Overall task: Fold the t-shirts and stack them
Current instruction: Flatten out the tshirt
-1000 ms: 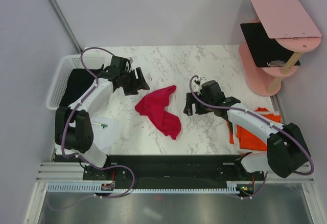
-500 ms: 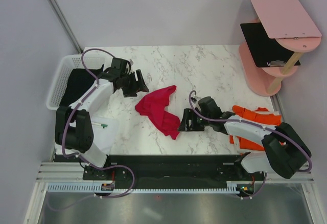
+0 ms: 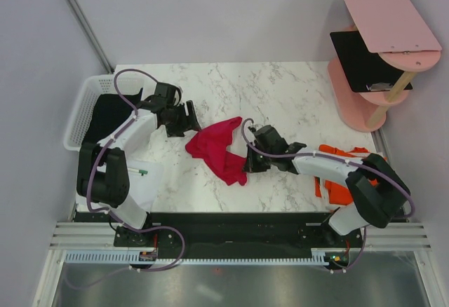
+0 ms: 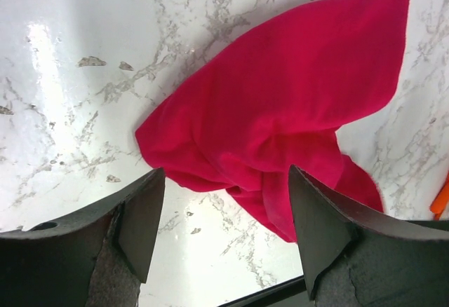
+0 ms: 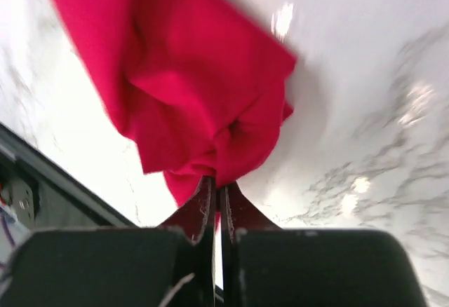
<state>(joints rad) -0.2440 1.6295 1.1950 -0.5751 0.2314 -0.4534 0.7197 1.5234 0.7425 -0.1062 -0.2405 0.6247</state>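
Note:
The crimson red t-shirt lies bunched over itself (image 3: 218,146), so the robot's right gripper needs to lift the pinched near edge (image 3: 242,174) high and then swing it across toward the white basket before it starts to fold.
A crumpled crimson red t-shirt (image 3: 219,149) (image 4: 280,104) (image 5: 182,83) lies on the marble table near its middle. My right gripper (image 3: 245,163) (image 5: 217,183) is at the shirt's near right edge, shut on a pinch of the red cloth. My left gripper (image 3: 189,119) (image 4: 224,174) hovers just off the shirt's far left side, open, with nothing between its fingers. Orange-red t-shirts (image 3: 342,184) lie at the right, partly under the right arm. A black t-shirt (image 3: 105,114) sits in the white mesh basket (image 3: 78,104) at the left.
A pink tiered stand (image 3: 386,19) holding a flat black board (image 3: 361,58) stands at the back right corner. A white sheet (image 3: 144,184) lies by the left arm's base. A black rail (image 3: 231,226) runs along the table's near edge.
My right gripper moved left to the red shirt's near right edge and shut on the cloth. My left gripper shifted slightly and stayed open.

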